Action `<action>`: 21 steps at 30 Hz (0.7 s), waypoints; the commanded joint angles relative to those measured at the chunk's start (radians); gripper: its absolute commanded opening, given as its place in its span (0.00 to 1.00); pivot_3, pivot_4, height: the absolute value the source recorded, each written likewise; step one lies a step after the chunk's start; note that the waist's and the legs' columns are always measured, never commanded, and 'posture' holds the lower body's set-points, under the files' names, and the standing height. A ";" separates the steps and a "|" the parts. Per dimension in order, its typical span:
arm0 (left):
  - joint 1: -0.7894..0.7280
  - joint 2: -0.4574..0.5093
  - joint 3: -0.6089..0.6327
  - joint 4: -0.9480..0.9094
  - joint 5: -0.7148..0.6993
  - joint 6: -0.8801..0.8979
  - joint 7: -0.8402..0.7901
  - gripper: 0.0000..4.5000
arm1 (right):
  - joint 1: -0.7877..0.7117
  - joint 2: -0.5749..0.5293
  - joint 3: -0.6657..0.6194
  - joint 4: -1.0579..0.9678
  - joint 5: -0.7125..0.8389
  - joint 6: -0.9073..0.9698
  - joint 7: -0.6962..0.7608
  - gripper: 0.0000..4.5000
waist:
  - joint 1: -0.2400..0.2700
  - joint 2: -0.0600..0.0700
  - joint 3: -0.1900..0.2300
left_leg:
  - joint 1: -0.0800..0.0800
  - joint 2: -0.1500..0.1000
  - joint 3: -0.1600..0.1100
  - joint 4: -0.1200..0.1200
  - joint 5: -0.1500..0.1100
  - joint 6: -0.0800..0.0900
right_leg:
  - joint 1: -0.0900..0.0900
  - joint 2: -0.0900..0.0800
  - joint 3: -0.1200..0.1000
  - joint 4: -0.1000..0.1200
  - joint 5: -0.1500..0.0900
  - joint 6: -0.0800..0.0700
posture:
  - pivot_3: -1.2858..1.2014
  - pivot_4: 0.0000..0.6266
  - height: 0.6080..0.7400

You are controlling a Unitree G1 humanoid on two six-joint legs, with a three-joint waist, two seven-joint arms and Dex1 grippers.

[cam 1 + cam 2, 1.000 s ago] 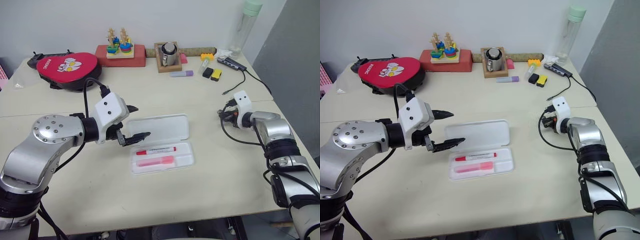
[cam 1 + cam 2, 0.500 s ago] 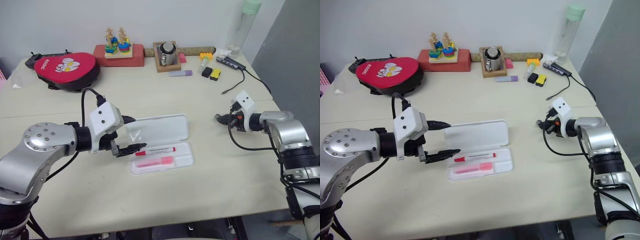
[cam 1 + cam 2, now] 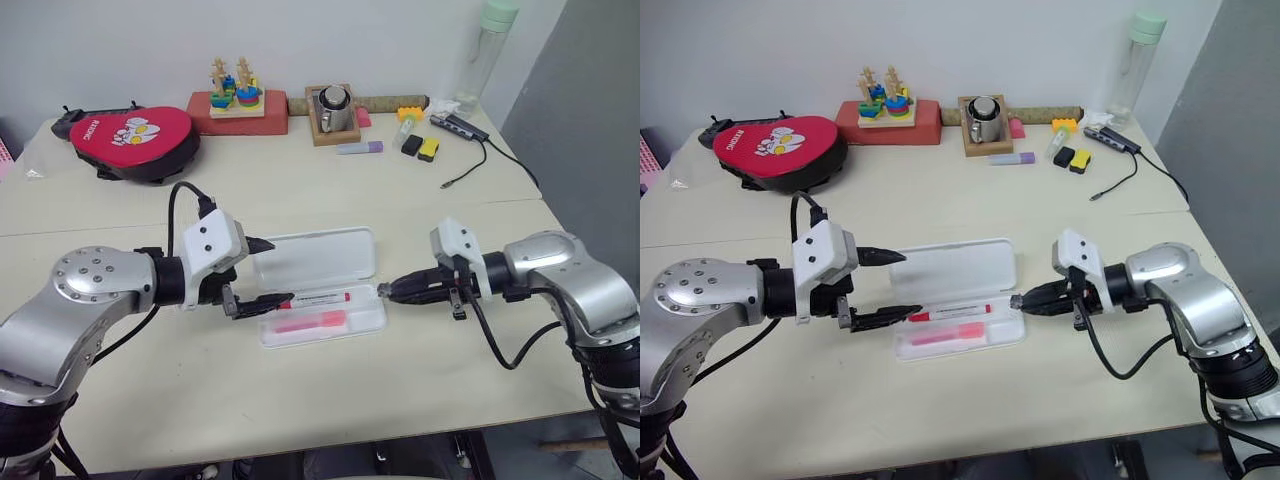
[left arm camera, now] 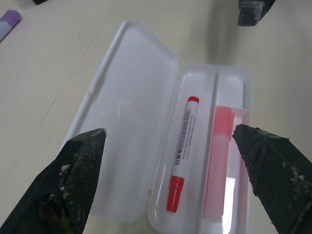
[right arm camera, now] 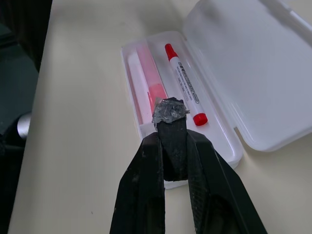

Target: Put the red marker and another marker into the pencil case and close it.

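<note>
My right gripper is to keep going toward the empty short section (image 3: 365, 321) beyond the pink highlighter and let go of the small black block (image 5: 173, 146) there, as the block points along the tray.
The white pencil case (image 3: 320, 255) lies open in the middle of the table, its lid flat behind the tray. In the tray, the red marker (image 3: 315, 298) lies beside the pink highlighter (image 3: 310, 322), the other marker. My left gripper (image 3: 276, 271) is open at the case's left end, one finger over the lid's corner and the other by the tray's corner. My right gripper (image 3: 385, 290) is shut on a small black block with a grey, shiny end. It points left, and its tip (image 5: 169, 113) is at the tray's right end.
At the back stand a red pouch (image 3: 130, 135), a wooden stacking toy (image 3: 235, 95), a metal cup in a wooden tray (image 3: 335, 108), a purple highlighter (image 3: 362, 147), a tall bottle (image 3: 490, 50) and a cable (image 3: 470, 165).
My right arm has swung in from the table's right side and turned to point left at the tray's right end. The left gripper has hardly moved.
</note>
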 commanded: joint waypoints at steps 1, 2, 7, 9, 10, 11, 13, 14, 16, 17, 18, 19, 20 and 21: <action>-0.027 0.006 -0.014 0.009 0.030 -0.044 -0.013 1.00 | 0.008 0.040 0.086 -0.009 -0.072 -0.067 -0.055 0.06 | 0.000 0.000 0.000 | 0.000 0.000 0.000 0.000 0.000 0.000 | -0.001 0.000 0.000 0.000 0.000 0.000 | 0.52 0.24 1.00; -0.031 0.005 -0.020 0.012 0.036 -0.047 -0.013 1.00 | 0.009 0.046 0.093 -0.002 -0.081 -0.075 -0.062 0.06 | 0.000 0.000 0.000 | -0.001 0.000 0.000 0.000 0.000 0.000 | -0.001 0.000 0.000 0.000 0.000 -0.001 | 0.52 0.24 1.00; -0.039 -0.003 -0.032 0.024 0.047 -0.055 -0.015 1.00 | 0.016 0.071 0.127 0.030 -0.105 -0.113 -0.073 0.06 | 0.002 0.000 0.000 | -0.002 0.000 0.000 0.000 0.000 0.000 | -0.001 0.000 0.000 -0.001 0.002 -0.004 | 0.52 0.24 1.00; -0.041 -0.005 -0.034 0.029 0.052 -0.060 -0.015 1.00 | 0.017 0.077 0.146 0.044 -0.129 -0.131 -0.082 0.06 | 0.001 0.000 0.000 | -0.001 0.000 0.000 0.000 0.000 0.000 | -0.001 0.000 0.000 -0.001 0.002 -0.004 | 0.52 0.24 1.00; -0.044 -0.006 -0.037 0.031 0.054 -0.061 -0.015 1.00 | 0.016 0.080 0.153 0.054 -0.140 -0.140 -0.085 0.06 | 0.001 0.000 0.000 | -0.001 0.000 0.000 -0.001 0.000 0.000 | -0.001 0.000 0.000 -0.001 0.002 -0.004 | 0.52 0.24 1.00; -0.049 -0.008 -0.041 0.034 0.057 -0.061 -0.014 1.00 | 0.014 0.082 0.155 0.062 -0.146 -0.146 -0.086 0.06 | 0.001 0.000 0.000 | -0.001 0.000 0.000 -0.001 0.000 0.000 | -0.001 0.000 0.000 0.000 0.002 -0.004 | 0.52 0.24 1.00; -0.056 -0.011 -0.044 0.037 0.061 -0.062 -0.014 1.00 | 0.016 0.073 0.164 0.073 -0.158 -0.164 -0.077 0.06 | 0.001 0.000 0.000 | -0.001 0.000 0.000 0.000 0.000 0.000 | -0.001 0.000 0.000 0.000 0.002 -0.003 | 0.52 0.24 1.00; -0.059 -0.012 -0.046 0.038 0.062 -0.062 -0.014 1.00 | 0.018 0.070 0.164 0.076 -0.160 -0.167 -0.071 0.06 | 0.001 0.000 0.000 | -0.001 0.000 0.000 0.000 0.000 0.000 | -0.001 0.000 0.000 0.000 0.001 -0.002 | 0.52 0.24 1.00; -0.061 -0.014 -0.045 0.041 0.064 -0.063 -0.014 1.00 | 0.023 0.063 0.162 0.082 -0.164 -0.180 -0.062 0.22 | 0.001 0.000 0.000 | -0.001 0.000 0.000 0.000 0.000 0.000 | -0.001 0.000 0.000 0.000 0.001 -0.001 | 0.52 0.24 1.00; -0.060 -0.015 -0.044 0.042 0.064 -0.063 -0.013 1.00 | 0.024 0.064 0.160 0.087 -0.167 -0.183 -0.065 0.25 | 0.001 0.000 0.000 | -0.001 0.000 0.000 0.000 0.000 0.000 | -0.001 0.000 0.000 0.000 0.001 -0.001 | 0.52 0.24 1.00; -0.059 -0.015 -0.042 0.043 0.065 -0.063 -0.013 1.00 | 0.024 0.065 0.159 0.090 -0.169 -0.186 -0.067 0.31 | 0.001 0.000 0.000 | -0.001 0.000 0.000 0.000 0.000 0.000 | -0.001 0.000 0.000 0.000 0.001 -0.001 | 0.52 0.24 1.00; -0.060 -0.017 -0.043 0.044 0.066 -0.062 -0.013 1.00 | 0.024 0.065 0.158 0.093 -0.171 -0.188 -0.068 0.36 | 0.001 0.000 0.000 | -0.001 0.000 0.000 0.000 0.000 0.000 | -0.001 0.000 0.000 0.000 0.001 -0.002 | 0.52 0.24 1.00; -0.058 -0.019 -0.044 0.043 0.067 -0.063 -0.011 1.00 | 0.021 0.069 0.153 0.098 -0.172 -0.190 -0.074 0.41 | 0.001 0.000 0.000 | -0.001 0.000 0.000 0.000 0.000 0.000 | -0.001 0.000 0.000 0.000 0.001 -0.002 | 0.52 0.24 1.00; -0.058 -0.021 -0.045 0.043 0.068 -0.063 -0.010 1.00 | 0.019 0.071 0.149 0.101 -0.173 -0.192 -0.078 0.46 | 0.001 0.000 0.000 | -0.001 0.000 0.000 0.000 0.000 0.000 | -0.001 0.000 0.000 0.000 0.001 -0.002 | 0.52 0.24 1.00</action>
